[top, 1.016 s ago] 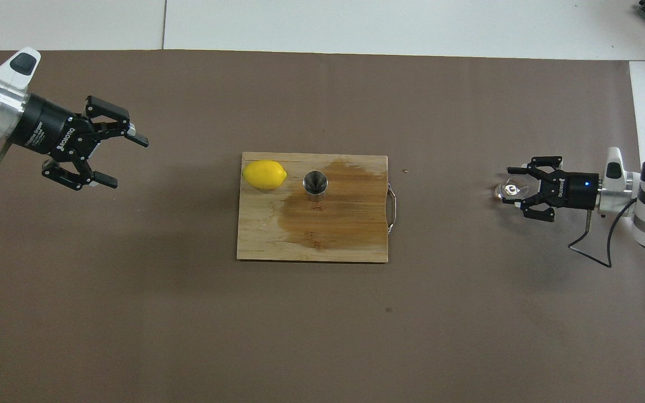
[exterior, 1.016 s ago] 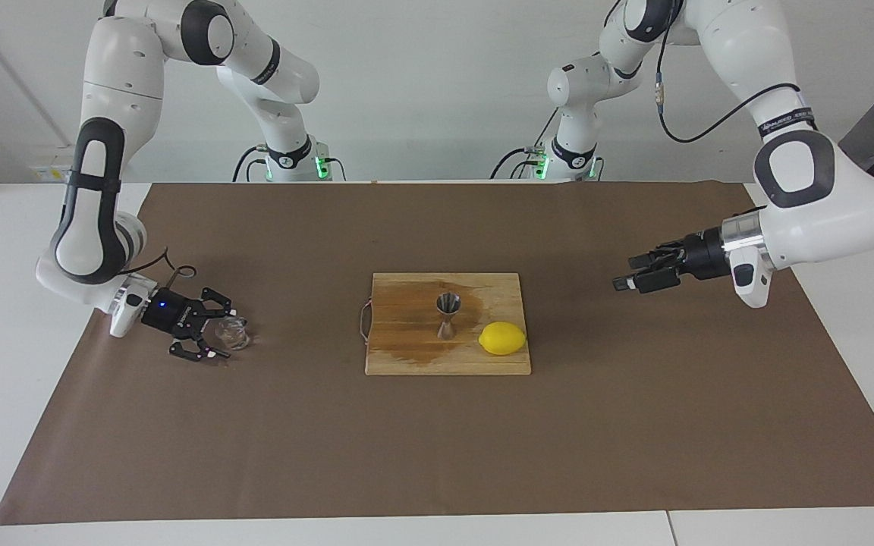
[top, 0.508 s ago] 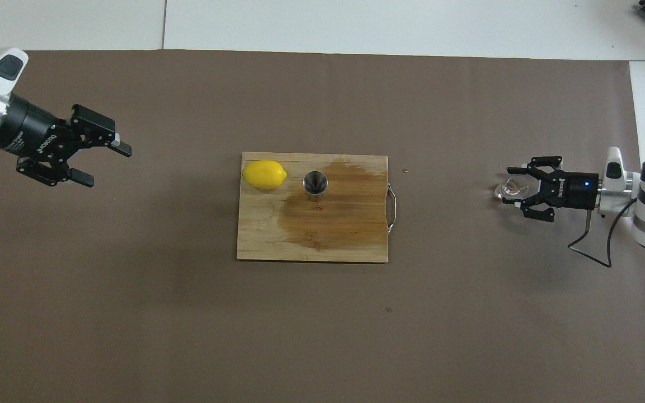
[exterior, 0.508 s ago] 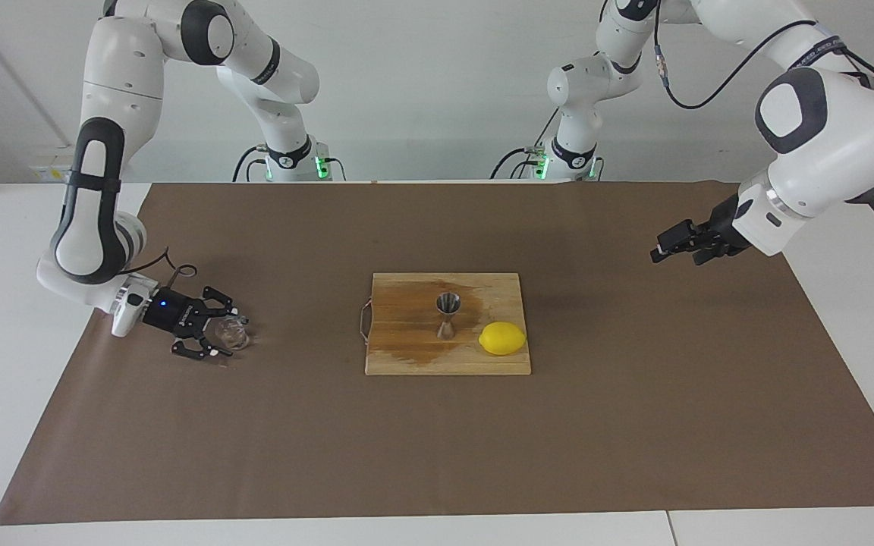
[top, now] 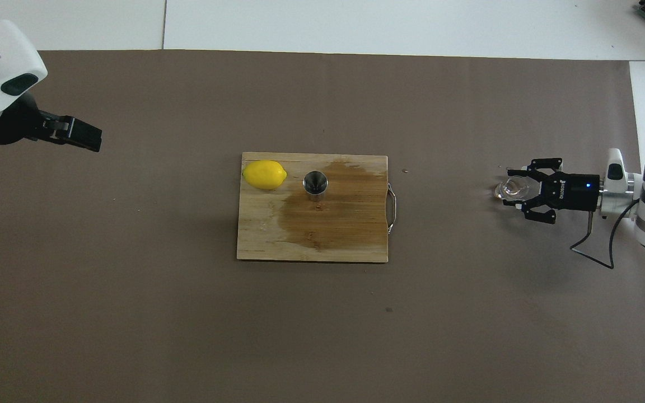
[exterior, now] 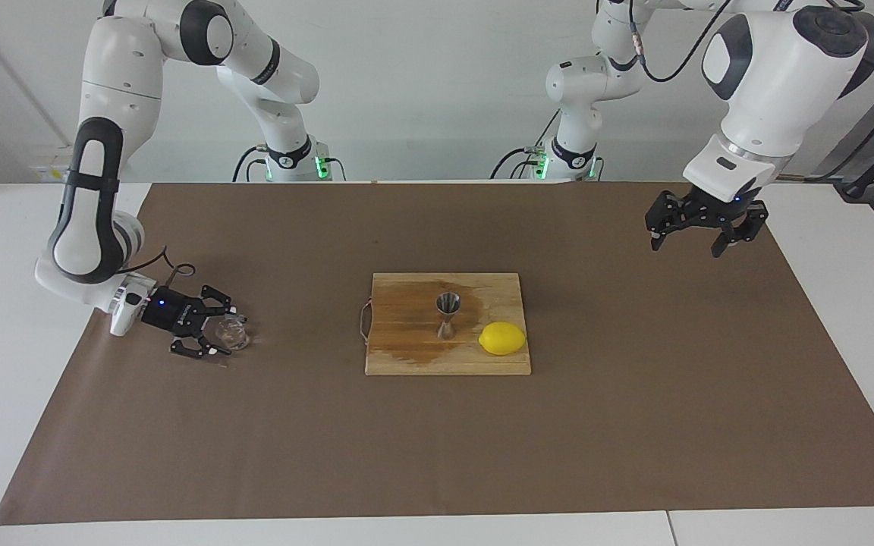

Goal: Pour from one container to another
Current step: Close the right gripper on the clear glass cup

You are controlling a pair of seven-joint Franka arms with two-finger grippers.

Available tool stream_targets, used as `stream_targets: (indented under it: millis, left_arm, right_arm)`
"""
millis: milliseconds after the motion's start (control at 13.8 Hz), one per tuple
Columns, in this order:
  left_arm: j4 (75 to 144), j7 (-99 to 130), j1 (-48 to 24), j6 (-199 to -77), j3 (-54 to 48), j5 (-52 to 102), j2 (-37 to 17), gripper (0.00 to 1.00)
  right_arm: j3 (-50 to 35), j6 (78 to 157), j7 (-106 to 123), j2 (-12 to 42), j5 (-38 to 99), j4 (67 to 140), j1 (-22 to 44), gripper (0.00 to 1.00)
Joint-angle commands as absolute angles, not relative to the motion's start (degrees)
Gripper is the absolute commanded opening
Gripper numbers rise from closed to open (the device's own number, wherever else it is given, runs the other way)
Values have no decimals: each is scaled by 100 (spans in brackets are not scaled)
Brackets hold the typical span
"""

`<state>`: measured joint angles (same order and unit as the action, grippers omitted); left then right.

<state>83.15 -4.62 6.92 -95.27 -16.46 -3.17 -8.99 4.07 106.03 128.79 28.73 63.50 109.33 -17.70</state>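
Note:
Some liquid from the clear glass cup will splash past the steel jigger when I pour, since a dark wet stain lies all around the jigger.
The clear glass cup stands on the brown paper at the right arm's end of the table. My right gripper lies low and level there, open, one fingertip on each side of the cup with a small gap. The steel jigger stands upright on the wooden board, beside a lemon. My left gripper hangs open and empty, pointing down, high over the paper at the left arm's end.
A dark wet stain spreads over the board around the jigger. The board has a wire handle on the side toward the right arm. Brown paper covers the table between the board and both grippers.
The left arm has swung up and back toward its own end of the table, turning its gripper from level to pointing down. The right gripper drew back slightly; the cup stayed put.

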Motion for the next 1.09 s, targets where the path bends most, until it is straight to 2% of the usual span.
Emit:
stream_targets:
  millis: [0, 363, 581, 798, 871, 1016]
  left_arm:
    - [8657, -563, 642, -9756, -1617, -378, -695, 100]
    - [8719, -318, 397, -9651, -1478, -369, -589, 100]
    - [8727, -352, -454, -9536, -390, -360, -580, 100]
    - [9103, -369, -554, -9588, -290, -334, -370, 100]
    - [9314, -387, -554, -9606, -264, -247, -282, 100]
    - [9675, -387, -554, -9545, -220, -176, -106, 100]
  right_arm:
    - [378, 10494, 12938, 2812, 6223, 10942, -1854, 68]
    - [387, 10450, 12920, 2786, 6223, 10907, -1855, 35]
    - [396, 10529, 12596, 2620, 6223, 10854, -1767, 23]
    - [404, 10801, 12507, 2313, 6214, 10819, -1627, 10]
    - [404, 10976, 12420, 2138, 6136, 10819, -1522, 2]
    - [396, 11118, 12052, 1768, 5793, 10819, -1258, 1]
